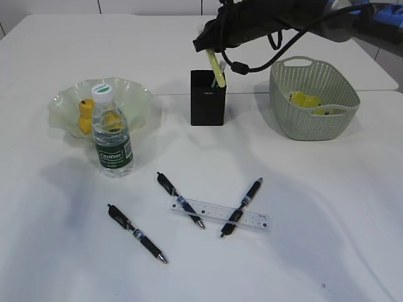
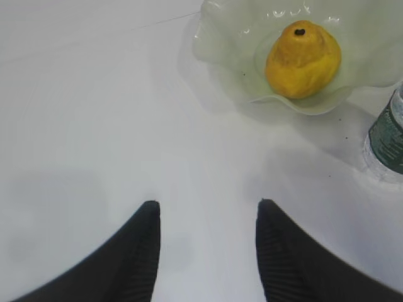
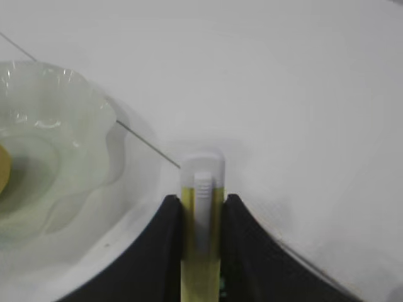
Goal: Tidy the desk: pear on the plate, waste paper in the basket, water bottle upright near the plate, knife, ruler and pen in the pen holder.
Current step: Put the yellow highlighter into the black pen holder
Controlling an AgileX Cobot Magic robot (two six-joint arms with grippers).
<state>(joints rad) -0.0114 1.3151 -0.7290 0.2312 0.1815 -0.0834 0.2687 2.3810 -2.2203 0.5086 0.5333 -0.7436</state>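
The knife's lower end (image 1: 220,81) is slanting toward the pen holder's near rim. So my right gripper should turn the knife upright before lowering it into the holder's open top (image 1: 203,78).
My right gripper (image 1: 211,49) is shut on the knife (image 1: 216,68), a yellow and white utility cutter, directly above the black pen holder (image 1: 208,104). The knife's lower end is still above the holder's open top. In the right wrist view the knife (image 3: 202,179) sits clamped between the fingers of the right gripper (image 3: 202,200). The pear (image 2: 302,60) lies on the green plate (image 2: 227,38). The water bottle (image 1: 112,135) stands upright in front of that plate. The waste paper (image 1: 306,100) lies in the basket (image 1: 315,123). The ruler (image 1: 217,214) lies flat on the desk. My left gripper (image 2: 208,204) hangs open over bare desk.
Three black pens lie on the desk: one at the front left (image 1: 137,233), and two (image 1: 181,200) (image 1: 242,206) crossing the ruler. A black cable loops from the right arm beside the basket. A thin seam (image 3: 145,141) crosses the desk.
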